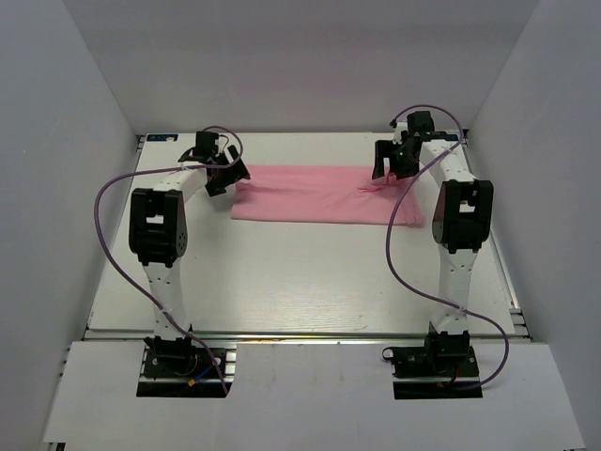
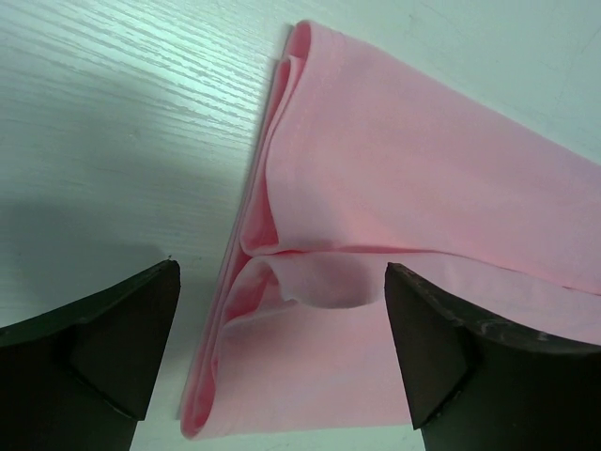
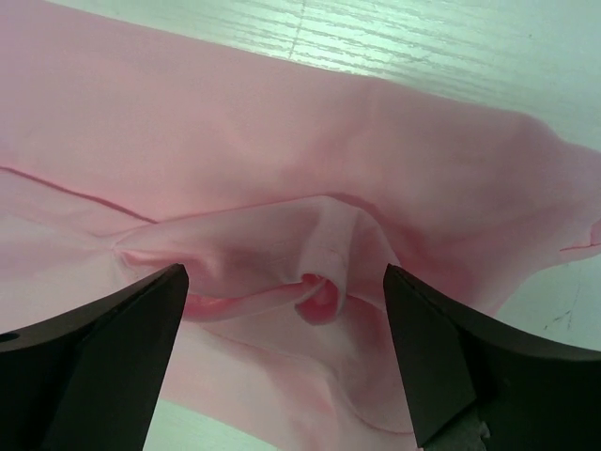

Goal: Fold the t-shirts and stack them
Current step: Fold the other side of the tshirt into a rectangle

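Observation:
I need to turn the light pink t-shirt lengthwise because it lies crosswise as a long band [image 1: 305, 194]. My left gripper should swing the band's layered end [image 1: 246, 208] toward the near edge.
A light pink t-shirt [image 1: 324, 194] lies folded into a long band across the far part of the white table. My left gripper [image 1: 228, 175] hovers over its left end, jaws open and empty. The left wrist view shows the layered left edge of the shirt [image 2: 394, 197] between the open fingers [image 2: 113, 348]. My right gripper [image 1: 383, 175] hovers over the shirt's right end, jaws open and empty. The right wrist view shows a raised crumpled pucker of fabric [image 3: 324, 282] between the open fingers [image 3: 441, 357].
White walls enclose the table [image 1: 300, 282] on the left, back and right. Purple cables loop from both arms. The arm bases [image 1: 183, 362] stand at the near edge.

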Motion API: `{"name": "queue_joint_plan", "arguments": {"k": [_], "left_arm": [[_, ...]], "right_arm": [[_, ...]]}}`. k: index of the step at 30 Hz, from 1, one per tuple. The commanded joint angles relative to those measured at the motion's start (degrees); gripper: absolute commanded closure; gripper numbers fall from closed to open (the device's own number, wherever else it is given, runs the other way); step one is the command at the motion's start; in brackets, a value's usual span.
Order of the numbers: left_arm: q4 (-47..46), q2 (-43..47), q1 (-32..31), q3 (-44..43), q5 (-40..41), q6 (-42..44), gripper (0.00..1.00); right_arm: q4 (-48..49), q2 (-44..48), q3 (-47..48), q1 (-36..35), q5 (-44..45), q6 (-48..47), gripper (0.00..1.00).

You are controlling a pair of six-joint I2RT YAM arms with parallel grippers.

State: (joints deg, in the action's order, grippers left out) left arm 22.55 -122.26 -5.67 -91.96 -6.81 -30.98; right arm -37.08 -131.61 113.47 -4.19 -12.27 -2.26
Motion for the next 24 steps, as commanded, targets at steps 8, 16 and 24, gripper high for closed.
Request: {"name": "queue_joint_plan", "arguments": {"k": [8,16,24], "left_arm": [[2.5,9.5,-1.0,-3.7,4.5,3.7,0.00],[-2.1,5.4,-3.6,-2.4,-4.5,7.1,0.00],[-4.2,-0.2,-6.9,-3.0,-7.3,8.5,0.00]], "right_arm": [[7.3,14.6,-12.8,0.8,-9.9,5.0,0.10],[10.9,13.9,-19.3,0.6,-13.9,8.1,0.10],[13.5,7.1,-15.1,0.3,-19.6,10.4,0.10]]}}
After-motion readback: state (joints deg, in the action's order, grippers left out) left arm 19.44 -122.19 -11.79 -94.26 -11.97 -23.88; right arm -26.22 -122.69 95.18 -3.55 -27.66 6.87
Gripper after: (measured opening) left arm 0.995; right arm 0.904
